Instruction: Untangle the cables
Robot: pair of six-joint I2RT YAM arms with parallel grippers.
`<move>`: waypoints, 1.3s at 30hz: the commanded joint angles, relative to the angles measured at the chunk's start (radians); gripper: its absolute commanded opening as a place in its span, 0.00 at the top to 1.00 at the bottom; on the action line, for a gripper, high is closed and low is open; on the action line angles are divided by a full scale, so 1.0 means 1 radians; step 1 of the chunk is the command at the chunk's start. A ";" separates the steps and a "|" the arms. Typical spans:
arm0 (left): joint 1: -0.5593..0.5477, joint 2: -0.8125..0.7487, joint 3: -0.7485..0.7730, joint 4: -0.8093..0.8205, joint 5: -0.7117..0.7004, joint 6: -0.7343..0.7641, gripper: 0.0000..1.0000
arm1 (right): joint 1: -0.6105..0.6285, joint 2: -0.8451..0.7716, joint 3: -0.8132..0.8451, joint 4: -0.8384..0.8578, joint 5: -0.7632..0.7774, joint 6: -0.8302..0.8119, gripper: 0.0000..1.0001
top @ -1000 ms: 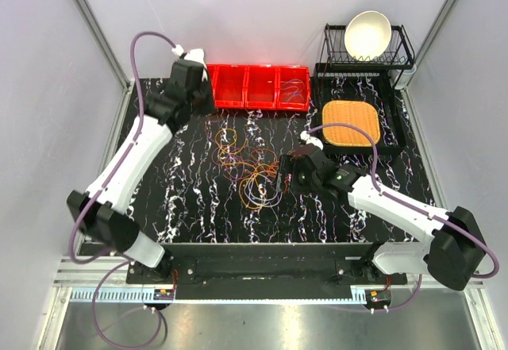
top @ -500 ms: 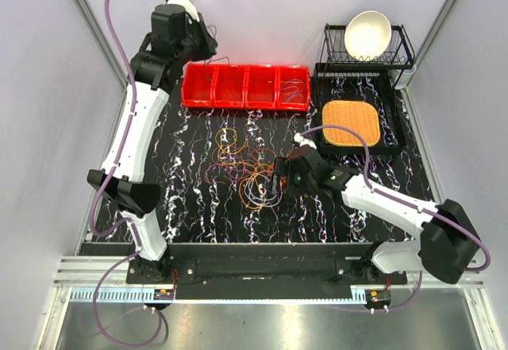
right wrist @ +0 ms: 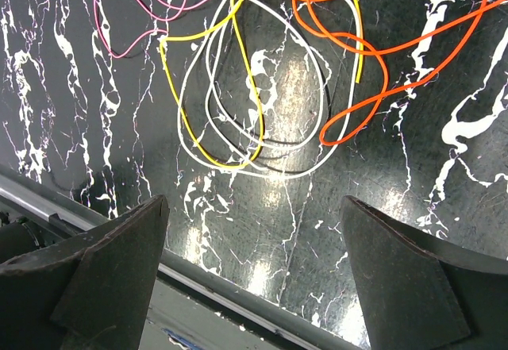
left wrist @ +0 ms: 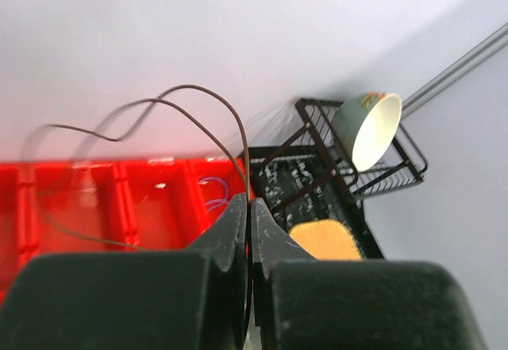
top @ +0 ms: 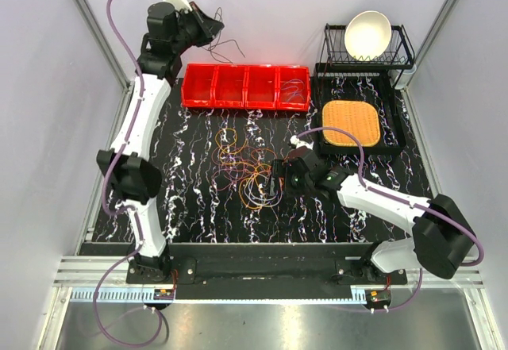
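Note:
The brown cable (top: 214,48) hangs free of the tangle. My left gripper should keep lowering it toward an empty red bin (top: 230,89) until the cable's loops hang inside.
A tangle of thin cables (top: 250,171), orange, yellow, red and whitish, lies mid-table. My left gripper (top: 208,26) is raised high over the back wall, above the red bins. It is shut on a thin dark brown cable (top: 226,48) that dangles free. In the left wrist view the jaws (left wrist: 248,199) pinch this brown cable (left wrist: 198,100), which loops upward. My right gripper (top: 278,177) is open and empty, low at the tangle's right edge. Its wrist view (right wrist: 254,201) shows a white loop (right wrist: 266,163), a yellow cable (right wrist: 208,151) and orange cables (right wrist: 373,48) just ahead.
A row of red bins (top: 246,86) stands at the back; the right one holds bluish cables (top: 292,90). A black tray (top: 394,148) with an orange mat (top: 349,124) is at right, and a dish rack (top: 406,58) with a white bowl (top: 367,34) behind it.
My left arm has lifted up and back from the red bins, carrying the brown cable into the air. My right gripper has shifted slightly left toward the tangle.

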 commanded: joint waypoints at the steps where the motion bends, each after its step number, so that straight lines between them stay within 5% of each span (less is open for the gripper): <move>1: 0.045 0.132 0.033 0.227 0.190 -0.151 1.00 | -0.003 -0.008 -0.003 0.041 -0.004 -0.013 0.05; 12: 0.064 0.414 0.126 0.393 0.330 -0.306 1.00 | -0.008 0.017 0.000 0.058 -0.033 -0.016 0.06; 39: 0.111 0.640 0.131 0.376 0.015 -0.189 1.00 | -0.017 0.052 -0.006 0.078 -0.071 -0.010 0.07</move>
